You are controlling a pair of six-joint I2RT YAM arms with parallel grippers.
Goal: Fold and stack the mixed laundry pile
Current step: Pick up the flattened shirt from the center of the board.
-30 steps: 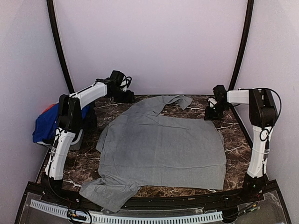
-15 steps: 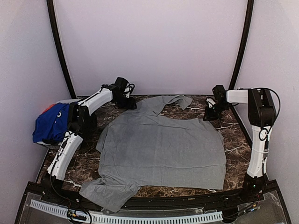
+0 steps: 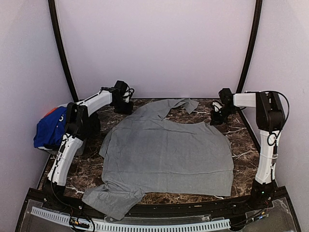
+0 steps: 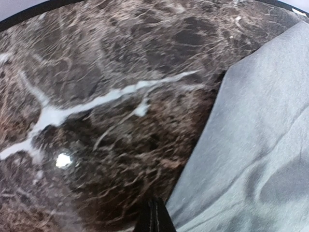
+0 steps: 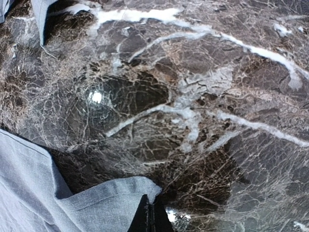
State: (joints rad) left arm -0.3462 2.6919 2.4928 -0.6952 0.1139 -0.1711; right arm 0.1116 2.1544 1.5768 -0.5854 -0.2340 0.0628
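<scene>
The grey shirt's far edge sags in a slack kink [image 5: 60, 195] next to its far corner, so my right gripper needs to pull that corner [image 5: 150, 186] back toward the white wall before folding.
A grey shirt [image 3: 166, 150] lies spread flat on the marble table [image 3: 87, 169], with one sleeve bunched at the front left [image 3: 113, 198]. My left gripper [image 3: 125, 106] is at the back left, just off the shirt's edge. In the left wrist view its fingers [image 4: 153, 217] are shut, their tips at the edge of the shirt [image 4: 251, 145], and no cloth shows between them. My right gripper [image 3: 214, 117] is at the shirt's far right corner. In the right wrist view it [image 5: 149, 212] is shut on that corner of the shirt [image 5: 96, 203].
The rest of the laundry pile sits in a basket on the table's left side: a royal-blue T-shirt [image 3: 50, 128] with a bit of red-orange cloth [image 3: 49, 112] above it. Black frame posts [image 3: 60, 48] rise at both back corners. A white wall is close behind.
Both grippers have shut. The left gripper has drawn a little to the left, away from the shirt's collar area. The right gripper stays at the far right corner, and the shirt lies as before.
</scene>
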